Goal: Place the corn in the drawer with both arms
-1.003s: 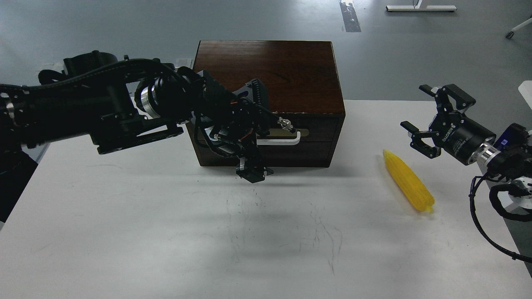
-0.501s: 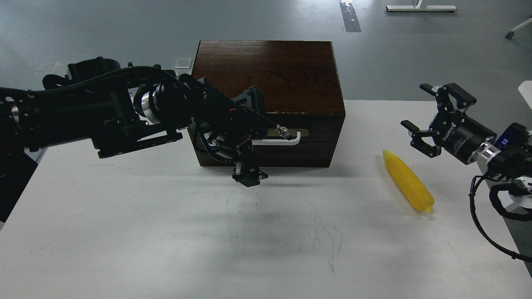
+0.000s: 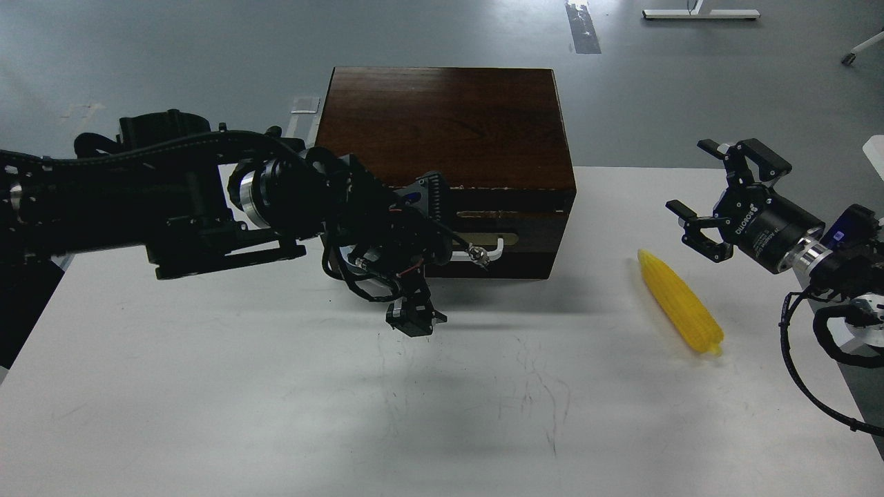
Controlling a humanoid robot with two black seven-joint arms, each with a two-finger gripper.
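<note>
My gripper will lower the yellow corn [image 3: 681, 303] into the drawer, and the corn should fit lying crosswise because the dark brown box [image 3: 505, 199] is much wider than the corn is long.
The yellow corn [image 3: 680, 302] lies on the white table at the right, its pointed end toward the box. The drawer [image 3: 511, 224] of the dark brown box [image 3: 442, 124] stands a little way out, with a pale strip showing above its brass plate and white handle [image 3: 494, 247]. My left gripper [image 3: 423, 276] is at the handle's left end and hides it. One black finger [image 3: 414, 319] hangs below the drawer front. Its dark parts blend, so its hold is unclear. My right gripper [image 3: 694, 197] is open and empty, hovering just above and right of the corn's point.
The white table [image 3: 207, 386] has faint scribble marks at its middle. The box's plain lower panel [image 3: 525, 266] sits under the drawer. Grey floor lies behind the table. Right arm cables [image 3: 801, 359] hang at the table's right edge.
The drawer has slid out toward me, its handle and brass plate now lower in view. My left gripper has moved back with it. The right arm and the corn have not moved.
</note>
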